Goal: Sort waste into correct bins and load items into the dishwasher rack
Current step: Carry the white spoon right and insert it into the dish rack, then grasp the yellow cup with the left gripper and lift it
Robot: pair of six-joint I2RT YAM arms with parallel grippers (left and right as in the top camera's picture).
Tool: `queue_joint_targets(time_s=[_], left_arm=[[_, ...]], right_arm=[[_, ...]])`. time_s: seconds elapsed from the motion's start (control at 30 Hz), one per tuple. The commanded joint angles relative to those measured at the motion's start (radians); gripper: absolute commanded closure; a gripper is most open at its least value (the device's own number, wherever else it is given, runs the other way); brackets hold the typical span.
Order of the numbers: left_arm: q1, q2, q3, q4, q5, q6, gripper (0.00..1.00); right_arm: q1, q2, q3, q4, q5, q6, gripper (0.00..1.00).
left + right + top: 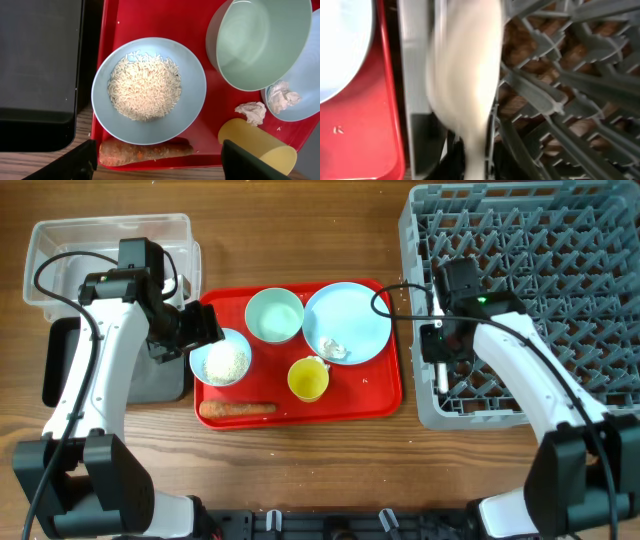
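The yellow cup (308,380) is standing on the red tray and the dishwasher rack is on my right arm's side, so next my left gripper grabs the cup's rim (291,383) and hands the cup to my right gripper.
On the red tray (375,395) stand a pale-blue bowl of white rice (225,363), an empty teal bowl (274,315), a wide pale-blue plate (350,320) with crumpled white tissue (333,350), and a yellow cup (308,378). An orange-brown food stick (238,408) lies at the tray's front. My left gripper (160,167) is open above the edge (145,150) of the rice bowl (149,90). My right gripper (475,160) is letting go of the white spoon (470,75) at the left edge of the grey dishwasher rack (560,270). The wrapper is out of view.
The clear tub (110,250) stands at the back left, with the black tray (60,365) in front of it under my left arm. In the left wrist view the black tray (35,75) lies just left of the red tray (150,20).
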Motion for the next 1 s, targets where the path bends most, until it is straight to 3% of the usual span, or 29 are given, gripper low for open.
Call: queue_joint_targets(time_s=[0.0,0.1,0.33,0.5,0.7,0.97], left_arm=[[-0.003,-0.014,0.001,0.007,-0.010,0.005,0.16],[-0.005,-0.014,0.001,0.010,-0.009,0.005,0.12],[-0.110,-0.014,0.001,0.031,-0.009,0.005,0.09],[-0.247,-0.014,0.001,0.027,-0.009,0.005,0.11],[-0.414,-0.014,-0.005,0.002,-0.010,0.005,0.25],[-0.501,-0.012,-0.155,0.143,-0.010,-0.040,0.29]], right_arm=[[-0.003,-0.002,0.016,0.003,0.011,-0.009,0.67],[-0.003,-0.057,0.020,0.005,0.011,0.004,0.65],[-0.040,-0.254,0.019,0.003,0.001,0.017,0.46],[-0.134,-0.292,0.019,-0.037,-0.066,0.025,0.44],[-0.230,-0.291,0.018,-0.052,-0.140,0.023,0.44],[-0.232,-0.291,0.017,-0.060,-0.140,0.016,0.44]])
